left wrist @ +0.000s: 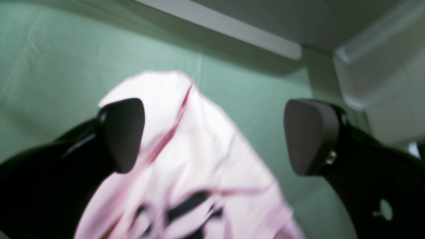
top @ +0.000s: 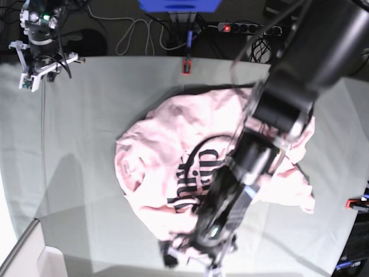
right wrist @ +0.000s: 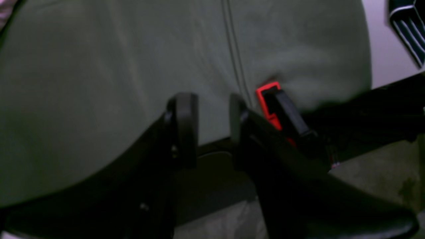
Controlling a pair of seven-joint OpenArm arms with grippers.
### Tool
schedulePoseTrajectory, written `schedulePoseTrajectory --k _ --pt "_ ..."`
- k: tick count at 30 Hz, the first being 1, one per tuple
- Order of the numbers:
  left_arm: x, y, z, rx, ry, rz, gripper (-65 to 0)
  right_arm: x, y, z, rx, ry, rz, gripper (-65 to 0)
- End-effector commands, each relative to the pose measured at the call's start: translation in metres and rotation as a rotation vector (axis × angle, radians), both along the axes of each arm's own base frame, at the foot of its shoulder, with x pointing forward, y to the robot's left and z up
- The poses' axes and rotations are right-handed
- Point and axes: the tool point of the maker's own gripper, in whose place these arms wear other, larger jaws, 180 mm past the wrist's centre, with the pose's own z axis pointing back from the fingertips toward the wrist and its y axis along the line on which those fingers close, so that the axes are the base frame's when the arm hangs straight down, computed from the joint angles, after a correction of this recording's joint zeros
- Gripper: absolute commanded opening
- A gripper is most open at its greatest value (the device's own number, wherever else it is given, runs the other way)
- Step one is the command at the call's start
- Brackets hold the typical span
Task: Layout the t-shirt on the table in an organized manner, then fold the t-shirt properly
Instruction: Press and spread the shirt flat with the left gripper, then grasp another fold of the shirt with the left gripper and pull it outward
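The left gripper is open and empty and the t-shirt's end nearest the robot's base lies bunched up, so the robot should keep moving toward that end until the gripper's fingers are on both sides of a fold.
The pale pink t-shirt lies crumpled in a rounded heap on the table, black lettering facing up. My left gripper is low over the shirt's near edge. In the left wrist view the left gripper stands wide open, and a blurred fold of the t-shirt sits between and below the fingers, touching neither pad that I can see. My right gripper hovers over the table at its edge, jaws a little apart with nothing between them. The right arm is at the far left corner.
A red clamp grips the table edge just right of the right gripper, with floor beyond. Other red clamps sit at the far edge and the right edge. A white box stands at the near left corner.
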Motion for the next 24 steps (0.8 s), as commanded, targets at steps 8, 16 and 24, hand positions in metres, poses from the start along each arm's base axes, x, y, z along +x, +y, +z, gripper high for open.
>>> schedulePoseTrajectory --k 8,16,24 --pt "-0.091 0.065 -0.010 0.054 -0.028 -0.057 0.0 0.008 0.000 0.008 -0.014 -0.034 0.032 -48.1" --pt "-0.209 0.151 -0.013 0.058 -0.006 0.080 0.0 0.022 0.015 0.008 0.015 -0.045 0.135 -48.1" --pt "-0.264 0.184 -0.047 0.081 0.118 0.159 -0.2 0.034 0.016 0.013 0.017 -0.075 0.137 -48.1"
